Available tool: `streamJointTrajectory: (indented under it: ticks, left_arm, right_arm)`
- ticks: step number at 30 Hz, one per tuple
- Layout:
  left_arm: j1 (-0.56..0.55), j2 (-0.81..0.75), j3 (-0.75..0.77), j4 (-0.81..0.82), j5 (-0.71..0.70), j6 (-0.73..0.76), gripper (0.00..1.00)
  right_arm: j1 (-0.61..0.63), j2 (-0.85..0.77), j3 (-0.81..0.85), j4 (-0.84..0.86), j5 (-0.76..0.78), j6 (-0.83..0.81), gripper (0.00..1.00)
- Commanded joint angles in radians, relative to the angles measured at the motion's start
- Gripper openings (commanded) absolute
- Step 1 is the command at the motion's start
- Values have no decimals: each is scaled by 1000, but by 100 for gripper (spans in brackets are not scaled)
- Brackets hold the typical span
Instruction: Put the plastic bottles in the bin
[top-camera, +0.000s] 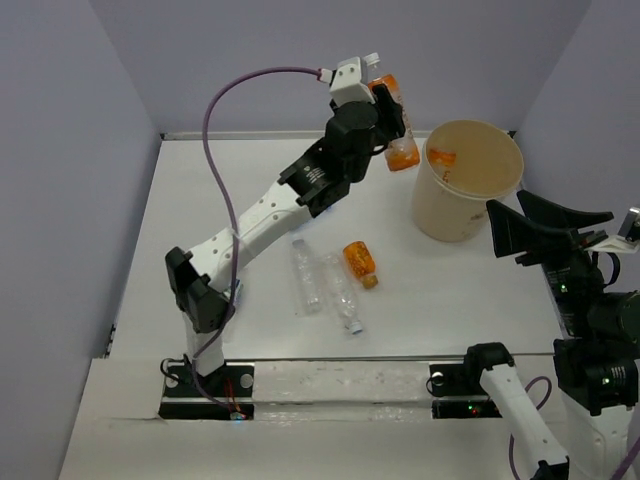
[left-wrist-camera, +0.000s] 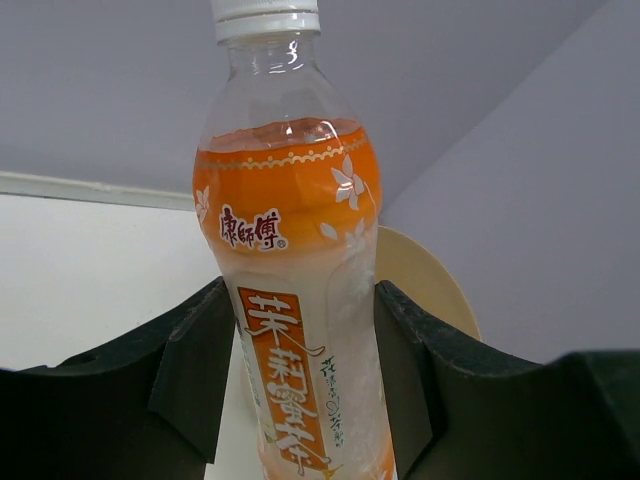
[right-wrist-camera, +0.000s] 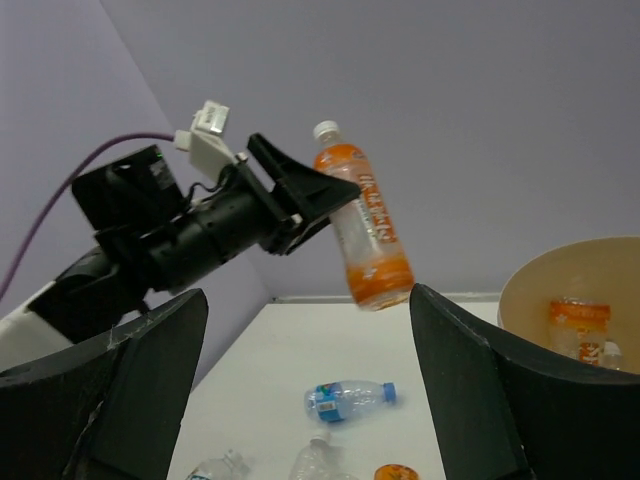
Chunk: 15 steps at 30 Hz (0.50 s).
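Note:
My left gripper should keep moving across to the bin's opening (top-camera: 482, 160) and let go over it, since the orange-labelled bottle's base (top-camera: 403, 158) is down and the way there is clear.
My left gripper (top-camera: 392, 118) is raised high, left of the bin, and is shut on an orange-labelled bottle (top-camera: 398, 135) with a white cap. The left wrist view shows this bottle (left-wrist-camera: 290, 250) upright between the fingers (left-wrist-camera: 190, 370). The round tan bin (top-camera: 480, 200) stands at the back right with an orange-labelled bottle (top-camera: 442, 160) inside. Two clear bottles (top-camera: 306, 275) (top-camera: 342, 297) and a small orange bottle (top-camera: 360, 262) lie mid-table. A blue-labelled bottle (right-wrist-camera: 350, 398) lies on the table in the right wrist view. My right gripper (top-camera: 540, 222) is open and empty, right of the bin.
Lilac walls close the table at the back and both sides. The left arm (top-camera: 270, 215) stretches diagonally over the table's middle. The bin's rim (right-wrist-camera: 560, 262) shows at the right of the right wrist view.

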<state>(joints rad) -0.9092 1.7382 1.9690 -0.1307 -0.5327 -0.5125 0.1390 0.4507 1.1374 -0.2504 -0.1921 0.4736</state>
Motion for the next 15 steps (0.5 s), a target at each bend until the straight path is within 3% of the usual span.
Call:
streamJointTrajectory:
  ticks: [1,6,12,15]
  left_arm:
    - [-22,186,252,180,-26,54,53]
    - [-57,357,445,344,-70,71,53]
    - [-95,517,478,592,-56,140,53]
    - [-102,602,525,612,-46,173,53]
  right_arm:
    - [7,-4,-19,54,-36,77,87]
    - [7,-35,-37,59,-26,83,86]
    - [7,-49,-71,56,-49,89,86]
    - [7,-79,-91,59,-44,99,86]
